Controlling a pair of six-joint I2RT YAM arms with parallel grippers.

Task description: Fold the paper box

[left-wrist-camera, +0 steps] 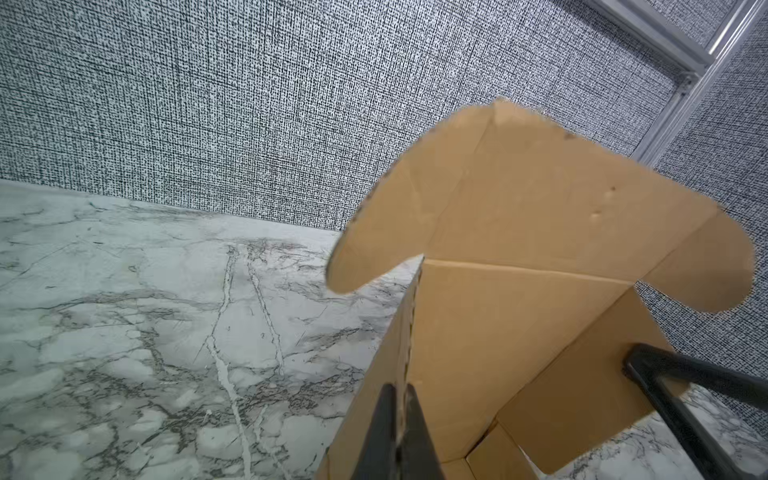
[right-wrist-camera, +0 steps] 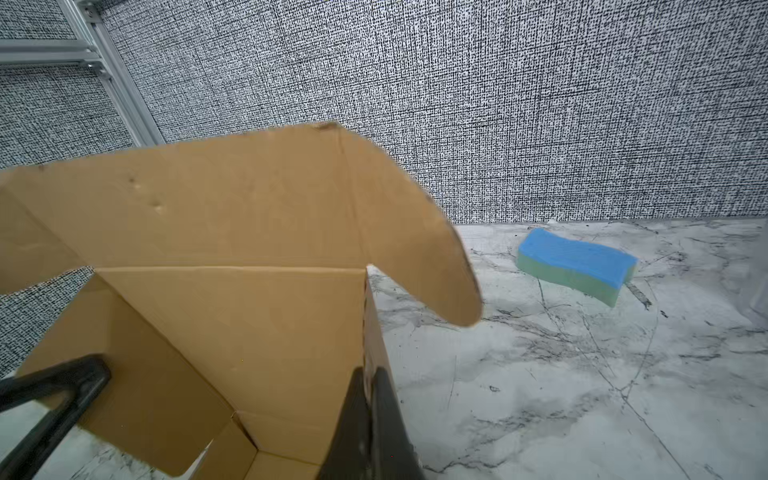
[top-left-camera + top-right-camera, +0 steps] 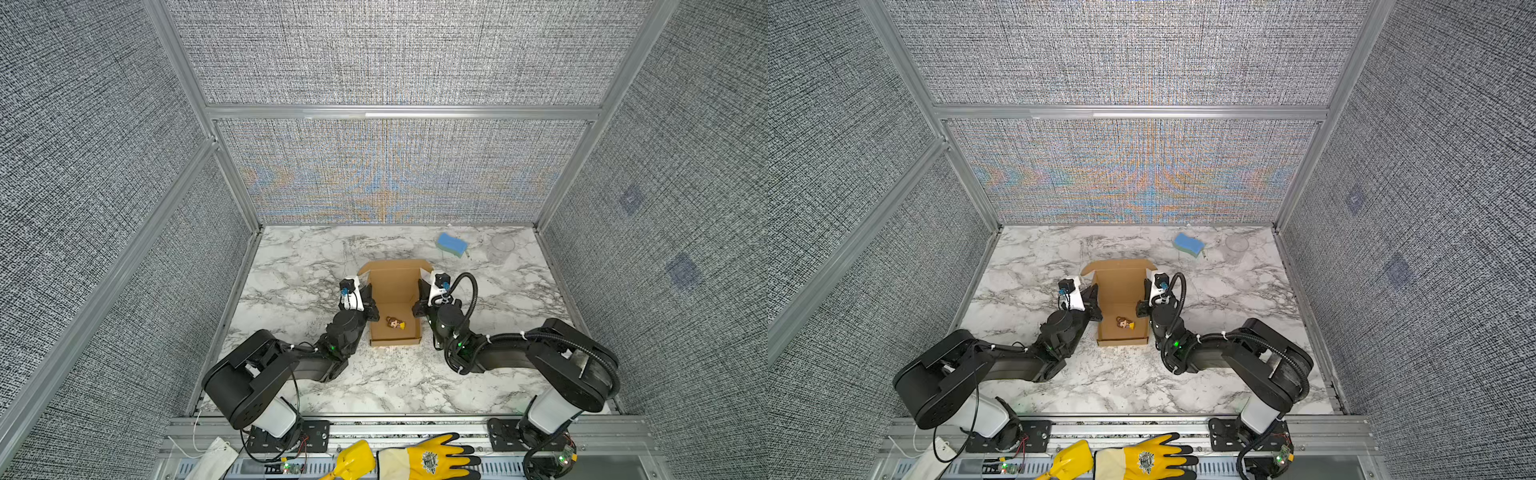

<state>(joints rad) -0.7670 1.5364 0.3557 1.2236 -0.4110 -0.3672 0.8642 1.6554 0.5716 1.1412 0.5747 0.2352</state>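
I should keep pulling the lid forward until it leans over the open box [image 3: 396, 312], because my left gripper is holding the lid's side flap [image 2: 148, 392] across from my right gripper.
The paper box [image 3: 395, 291] [image 3: 1120, 291] of brown cardboard stands open at the middle of the marble table, with its lid upright at the back and a rounded ear flap at each side. My left gripper [image 3: 371, 301] [image 3: 1095, 300] [image 1: 400, 390] is shut on the lid's left side flap [image 1: 405, 332], one finger inside and one outside. My right gripper [image 3: 419, 297] [image 3: 1144, 297] [image 2: 370, 374] is shut on the lid's right side flap [image 2: 370, 316] in the same way. Each wrist view shows the box interior [image 1: 519, 324] [image 2: 249, 324] and the opposite gripper's fingers.
A small toy figure [image 3: 395, 323] [image 3: 1124, 323] lies on the box floor. A blue and green sponge [image 3: 452, 244] [image 3: 1188, 244] [image 2: 575, 266] and a clear cup [image 3: 502, 247] [image 3: 1236, 245] sit at the back right. A yellow glove [image 3: 428, 457] lies on the front rail.
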